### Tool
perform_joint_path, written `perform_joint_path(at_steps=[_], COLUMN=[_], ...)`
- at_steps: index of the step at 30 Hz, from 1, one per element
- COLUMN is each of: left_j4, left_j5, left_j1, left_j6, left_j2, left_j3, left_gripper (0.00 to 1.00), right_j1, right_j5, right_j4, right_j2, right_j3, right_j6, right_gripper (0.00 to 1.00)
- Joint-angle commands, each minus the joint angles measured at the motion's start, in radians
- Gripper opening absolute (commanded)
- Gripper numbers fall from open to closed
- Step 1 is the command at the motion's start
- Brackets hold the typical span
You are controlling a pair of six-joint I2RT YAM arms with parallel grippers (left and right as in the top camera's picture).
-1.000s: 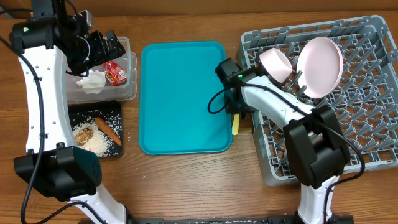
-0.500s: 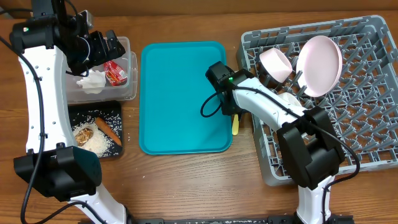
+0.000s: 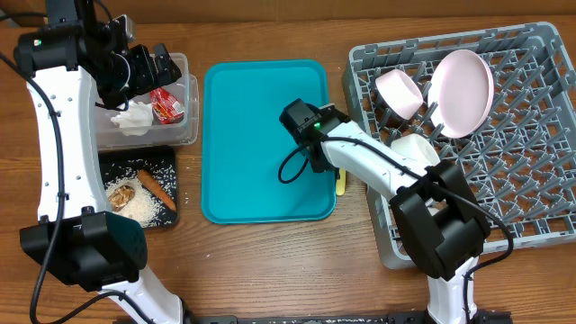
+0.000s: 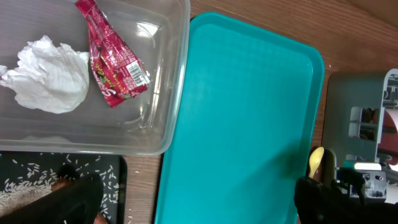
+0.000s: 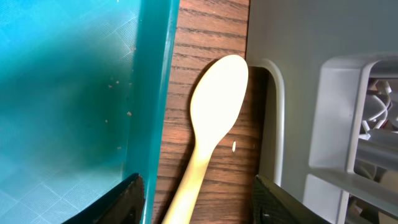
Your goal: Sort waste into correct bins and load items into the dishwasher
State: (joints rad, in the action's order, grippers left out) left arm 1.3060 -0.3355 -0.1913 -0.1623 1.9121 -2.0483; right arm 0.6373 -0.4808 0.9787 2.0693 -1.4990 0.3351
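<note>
My right gripper's open fingers extend over the teal tray's rim (image 5: 153, 149) and the dish rack. I should bring them closer together so they can go into the gap around the spoon's handle (image 5: 192, 179).
The pale yellow spoon (image 5: 214, 106) lies on the wood in the gap between the teal tray (image 5: 74, 93) and the grey dish rack (image 5: 292, 74). My right gripper (image 5: 199, 211) is open, its fingers on either side of the spoon's handle and above it. In the overhead view it (image 3: 335, 169) hangs over the tray's right edge and the spoon (image 3: 340, 184). My left gripper (image 3: 160, 65) is open and empty above the clear tub (image 3: 184, 135), which holds the white napkin (image 4: 46, 74) and the red wrapper (image 4: 112, 62).
The black tray (image 3: 171, 162) holds rice (image 3: 139, 205), a brown lump (image 3: 120, 192) and a sausage stick (image 3: 155, 187). The dish rack (image 3: 513, 180) holds the plate (image 3: 462, 94), a bowl (image 3: 400, 92) and another white dish (image 3: 414, 148).
My right arm's wrist has swung left, from beside the rack to over the teal tray's right edge. The spoon lies where it was. The left arm has not moved.
</note>
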Motion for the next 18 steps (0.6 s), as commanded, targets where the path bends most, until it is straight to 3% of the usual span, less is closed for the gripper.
perform_joint_path(at_steps=[1,18], left_j4=[-0.001,-0.001], left_j5=[0.006,0.006], left_j1=[0.008,0.008], left_j6=[0.001,0.001], left_j2=[-0.01,-0.01], left_j3=[-0.017,-0.017], left_gripper=[1.0,1.0], right_j1=[-0.013,-0.068], right_j5=[-0.007,0.079], right_j4=[-0.013,-0.077], right_j2=[0.007,0.012], right_j3=[-0.019,0.007], right_j6=[-0.001,0.003], right_gripper=[0.59,0.45])
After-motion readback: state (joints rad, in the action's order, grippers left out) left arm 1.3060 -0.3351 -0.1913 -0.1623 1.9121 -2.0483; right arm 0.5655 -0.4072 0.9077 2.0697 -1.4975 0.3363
